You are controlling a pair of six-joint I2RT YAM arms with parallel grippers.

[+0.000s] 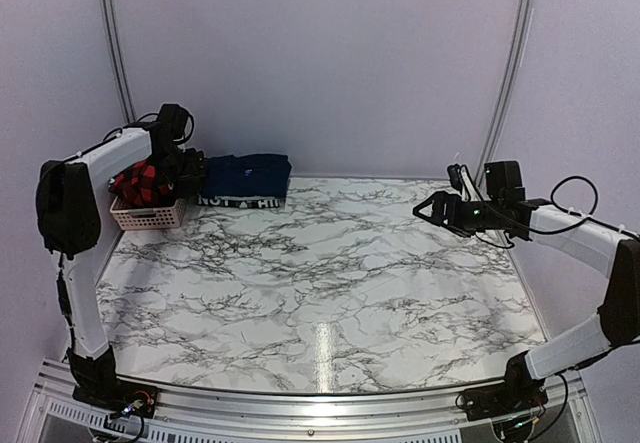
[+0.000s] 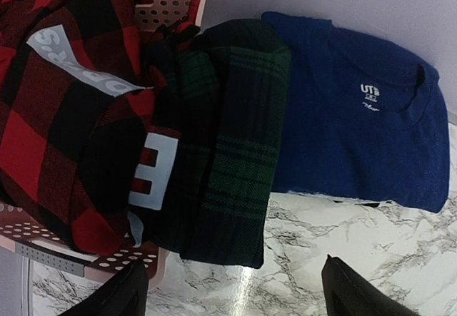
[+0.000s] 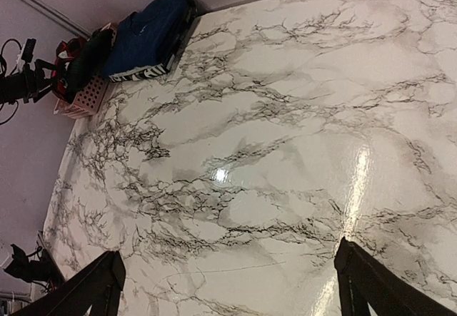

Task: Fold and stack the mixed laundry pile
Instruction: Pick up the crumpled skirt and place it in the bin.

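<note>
My left gripper should go on advancing until its open fingers close on the hanging fold (image 2: 239, 166), since the dark green plaid piece's lower edge (image 2: 224, 255) is centered ahead of them.
The mixed laundry pile spills from the pink basket (image 2: 168, 2). A red-and-black checked shirt (image 2: 43, 138) lies in it, and a dark green plaid piece (image 2: 239, 159) hangs over the rim onto the table. The checked shirt has white letters (image 2: 153, 170) on it. My left gripper (image 2: 234, 279) hovers open just short of the plaid's lower edge, holding nothing. A folded blue T-shirt (image 2: 357, 123) tops a stack (image 1: 248, 175) beside the basket, over a lettered band (image 1: 238, 202). My right gripper (image 1: 424, 209) hangs open above the right side of the table (image 3: 285, 130).
The basket (image 1: 148, 215) stands in the far left corner against the wall, with the folded stack to its right. The left arm (image 1: 110, 158) reaches over the basket. Metal frame posts (image 1: 512, 73) rise behind the marble table.
</note>
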